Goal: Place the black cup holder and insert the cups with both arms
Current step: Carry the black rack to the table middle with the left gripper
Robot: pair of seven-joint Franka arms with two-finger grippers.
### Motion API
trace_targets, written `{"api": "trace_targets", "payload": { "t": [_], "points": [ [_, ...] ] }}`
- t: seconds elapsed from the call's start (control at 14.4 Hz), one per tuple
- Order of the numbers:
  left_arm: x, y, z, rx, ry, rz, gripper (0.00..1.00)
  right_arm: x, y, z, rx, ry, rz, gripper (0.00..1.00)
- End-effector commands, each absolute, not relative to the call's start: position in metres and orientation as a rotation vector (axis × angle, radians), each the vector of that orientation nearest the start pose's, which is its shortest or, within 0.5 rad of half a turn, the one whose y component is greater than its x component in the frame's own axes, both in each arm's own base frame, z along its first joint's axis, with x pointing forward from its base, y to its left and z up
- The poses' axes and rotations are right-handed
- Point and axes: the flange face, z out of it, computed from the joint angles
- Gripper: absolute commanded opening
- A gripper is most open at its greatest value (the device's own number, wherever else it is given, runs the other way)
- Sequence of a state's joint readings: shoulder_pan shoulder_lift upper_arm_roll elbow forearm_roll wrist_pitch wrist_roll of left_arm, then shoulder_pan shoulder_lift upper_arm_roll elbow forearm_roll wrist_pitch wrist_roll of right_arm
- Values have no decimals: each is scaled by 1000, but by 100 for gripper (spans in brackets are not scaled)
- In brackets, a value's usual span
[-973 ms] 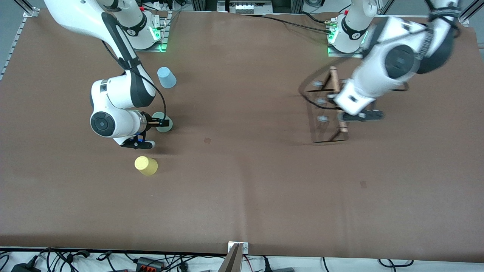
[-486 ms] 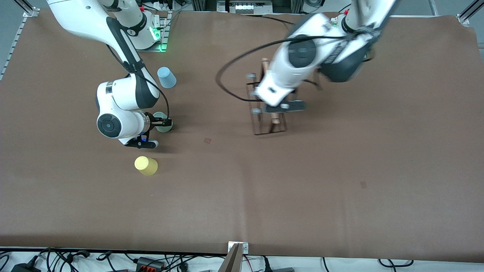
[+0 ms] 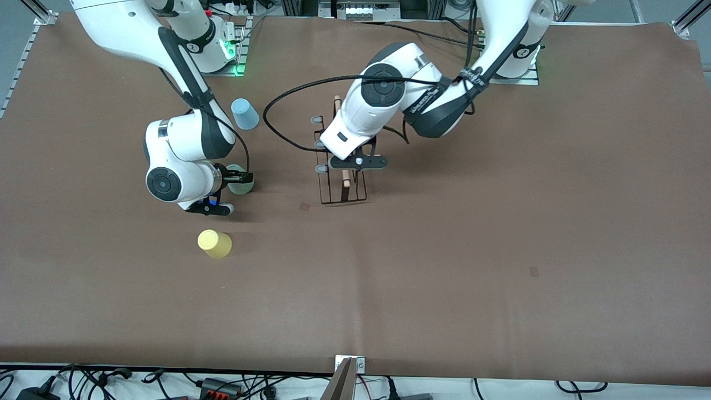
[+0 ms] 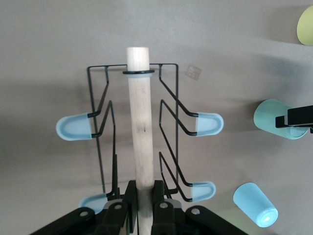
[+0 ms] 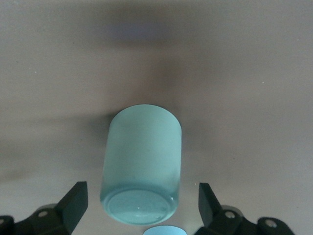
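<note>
I can see the mint cup's closed bottom point(image 5: 139, 206) facing up, so the mint cup will slide over a pale-tipped peg and hang there when I lower the cup.
The black cup holder point(image 3: 340, 186) hangs by its light wooden rod point(image 4: 142, 127) from my left gripper point(image 3: 355, 162), which is shut on the rod point(image 4: 143, 196) over the middle of the table. Its pale-tipped pegs point(image 4: 209, 123) stick out on both sides. I cannot tell whether its base touches the table. A mint cup point(image 3: 240, 186) stands mouth down toward the right arm's end. My right gripper point(image 3: 239, 179) is open, with one finger on each side of that cup point(image 5: 142, 161) and gaps showing point(image 5: 142, 200). A light blue cup point(image 3: 244, 114) and a yellow cup point(image 3: 214, 243) stand apart.
The brown table cover point(image 3: 444, 266) stretches wide toward the front camera and the left arm's end. The blue cup point(image 4: 254, 204) stands farther from the front camera than the mint cup point(image 4: 279, 120). The yellow cup point(image 4: 306, 24) stands nearer. A black cable point(image 3: 278, 105) loops beside the holder.
The left arm has swung the cup holder from its own end of the table to the middle, close to the cups. The right gripper has stayed open round the mint cup.
</note>
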State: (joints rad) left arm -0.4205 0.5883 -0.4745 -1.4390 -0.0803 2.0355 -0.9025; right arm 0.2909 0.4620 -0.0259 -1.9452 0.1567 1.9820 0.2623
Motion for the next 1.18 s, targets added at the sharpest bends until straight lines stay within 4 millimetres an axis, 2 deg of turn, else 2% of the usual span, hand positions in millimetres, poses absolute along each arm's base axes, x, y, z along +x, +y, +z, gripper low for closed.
{"api": "trace_targets", "payload": {
  "t": [0.0, 0.07, 0.21, 0.28, 0.35, 0.42, 0.49, 0.63, 0.69, 0.76, 0.83, 0.9, 0.97, 1.04, 1.11],
  "points": [
    [495, -525, 381, -3373, -229, 370, 1, 542, 160, 211, -3049, 167, 693, 100],
    [490, -530, 369, -3360, -212, 387, 1, 542, 160, 210, -3049, 167, 695, 100],
    [491, -534, 356, -3343, -151, 291, 1, 541, 162, 208, -3049, 162, 705, 100],
    [492, -534, 349, -3328, -136, 279, 2, 541, 162, 209, -3047, 162, 707, 88],
    [491, -534, 344, -3323, -134, 288, 4, 542, 162, 212, -3046, 164, 703, 68],
    [489, -537, 344, -3322, -126, 289, 8, 543, 162, 214, -3046, 163, 698, 56],
    [489, -537, 340, -3320, -125, 295, 14, 544, 163, 218, -3046, 161, 692, 49],
    [497, -529, 343, -3324, -150, 318, 42, 551, 165, 232, -3043, 153, 685, 39],
    [507, -518, 352, -3336, -194, 322, 46, 557, 167, 241, -3041, 145, 695, 36],
    [511, -512, 363, -3339, -203, 324, 60, 564, 169, 256, -3034, 115, 704, 33],
    [510, -506, 372, -3313, -198, 344, 89, 573, 169, 274, -3027, 105, 720, 33],
    [515, -500, 395, -3309, -200, 327, 100, 581, 171, 291, -3024, 97, 723, 33],
    [519, -493, 424, -3302, -200, 302, 100, 586, 173, 307, -3021, 90, 733, 33],
    [526, -481, 437, -3283, -216, 310, 100, 591, 176, 326, -3018, 81, 739, 33],
    [542, -452, 455, -3261, -268, 322, 100, 594, 181, 339, -3016, 74, 745, 33]
  ]
}}
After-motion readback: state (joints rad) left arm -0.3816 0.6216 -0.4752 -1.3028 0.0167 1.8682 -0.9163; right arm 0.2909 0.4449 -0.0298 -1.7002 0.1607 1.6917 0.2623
